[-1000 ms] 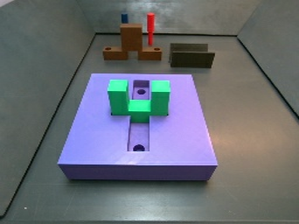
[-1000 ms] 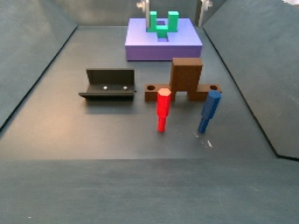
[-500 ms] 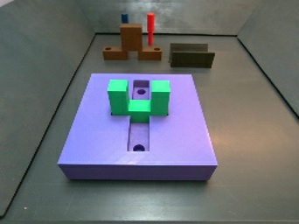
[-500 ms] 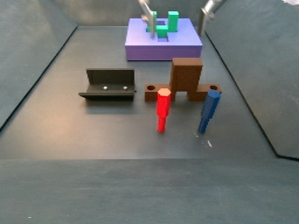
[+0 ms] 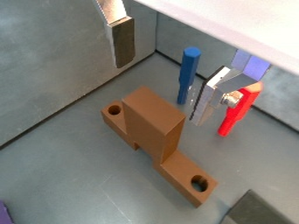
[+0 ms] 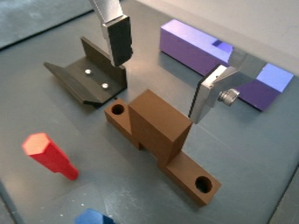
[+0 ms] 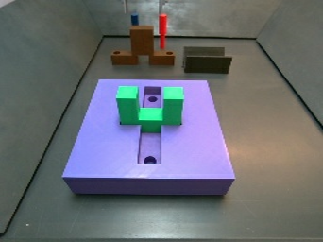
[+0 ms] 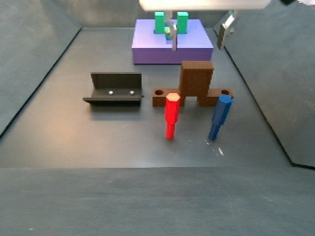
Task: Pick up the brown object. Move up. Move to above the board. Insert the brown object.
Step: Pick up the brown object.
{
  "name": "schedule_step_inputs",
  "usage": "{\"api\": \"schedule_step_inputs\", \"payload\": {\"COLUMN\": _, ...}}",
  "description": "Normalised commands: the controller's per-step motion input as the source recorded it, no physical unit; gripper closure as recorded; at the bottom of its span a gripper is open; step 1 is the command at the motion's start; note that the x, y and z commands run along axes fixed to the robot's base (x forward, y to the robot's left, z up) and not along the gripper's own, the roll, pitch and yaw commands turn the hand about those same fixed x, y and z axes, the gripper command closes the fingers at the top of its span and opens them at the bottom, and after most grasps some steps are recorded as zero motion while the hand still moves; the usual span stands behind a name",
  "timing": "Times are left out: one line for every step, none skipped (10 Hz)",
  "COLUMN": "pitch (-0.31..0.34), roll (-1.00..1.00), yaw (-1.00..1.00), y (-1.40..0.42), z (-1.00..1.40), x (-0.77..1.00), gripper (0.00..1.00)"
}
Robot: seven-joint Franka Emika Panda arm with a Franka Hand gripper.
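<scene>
I can see that a gap splits the bar (image 7: 143, 60) under the stem, so I expect the brown object (image 7: 143, 43) to straddle the low middle of the green block when I insert it.
The brown object (image 8: 194, 81) is an orange-brown T-shaped block standing on the grey floor, bar down and stem up; it also shows in a side view (image 7: 139, 45) and in both wrist views (image 5: 152, 131) (image 6: 158, 131). My gripper (image 8: 197, 29) is open and empty, hanging above the block with one finger on each side of the stem line, well clear of it (image 5: 167, 70) (image 6: 163, 68). The board (image 7: 190, 142) (image 8: 154, 51) is a purple slab with a grooved middle, bearing a green U-shaped block (image 7: 149, 106); it lies beyond the gripper.
The fixture (image 8: 113, 89) stands beside the brown object, also seen in a side view (image 7: 207, 60). A red peg (image 8: 172, 115) and a blue peg (image 8: 220, 118) stand upright close to the block. Grey walls enclose the floor.
The gripper has come down and moved a little sideways, still open. The block, pegs and board have not moved.
</scene>
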Motion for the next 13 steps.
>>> {"api": "schedule_step_inputs", "payload": {"pitch": 0.0, "roll": 0.06, "yaw": 0.0, "y": -0.05, "z": -0.47, "x": 0.0, "gripper": 0.0}}
{"api": "schedule_step_inputs", "payload": {"pitch": 0.0, "roll": 0.07, "yaw": -0.04, "y": -0.05, "z": -0.44, "x": 0.0, "gripper": 0.0}}
{"api": "schedule_step_inputs", "payload": {"pitch": 0.0, "roll": 0.05, "yaw": -0.05, "y": 0.0, "z": -0.36, "x": -0.11, "gripper": 0.0}}
{"api": "schedule_step_inputs", "payload": {"pitch": 0.0, "roll": 0.02, "yaw": -0.06, "y": 0.0, "z": -0.29, "x": -0.07, "gripper": 0.0}}
{"api": "schedule_step_inputs", "payload": {"pitch": 0.0, "roll": 0.0, "yaw": -0.07, "y": 0.0, "z": -0.27, "x": 0.0, "gripper": 0.0}}
{"api": "schedule_step_inputs", "payload": {"pitch": 0.0, "roll": 0.01, "yaw": -0.09, "y": 0.0, "z": -0.34, "x": 0.0, "gripper": 0.0}}
{"api": "schedule_step_inputs", "payload": {"pitch": 0.0, "roll": 0.02, "yaw": -0.11, "y": 0.0, "z": -0.39, "x": 0.0, "gripper": 0.0}}
{"api": "schedule_step_inputs", "payload": {"pitch": 0.0, "roll": 0.0, "yaw": -0.11, "y": 0.01, "z": -0.39, "x": 0.0, "gripper": 0.0}}
{"api": "schedule_step_inputs", "payload": {"pitch": 0.0, "roll": 0.0, "yaw": -0.05, "y": 0.04, "z": -0.39, "x": 0.0, "gripper": 0.0}}
{"api": "schedule_step_inputs", "payload": {"pitch": 0.0, "roll": 0.0, "yaw": 0.0, "y": 0.13, "z": -0.29, "x": 0.01, "gripper": 0.0}}
{"api": "schedule_step_inputs", "payload": {"pitch": 0.0, "roll": -0.01, "yaw": 0.0, "y": 0.18, "z": -0.2, "x": 0.01, "gripper": 0.0}}
{"api": "schedule_step_inputs", "payload": {"pitch": 0.0, "roll": -0.01, "yaw": 0.0, "y": 0.16, "z": -0.13, "x": 0.0, "gripper": 0.0}}
{"api": "schedule_step_inputs", "payload": {"pitch": 0.0, "roll": -0.04, "yaw": 0.0, "y": 0.02, "z": -0.01, "x": 0.03, "gripper": 0.0}}
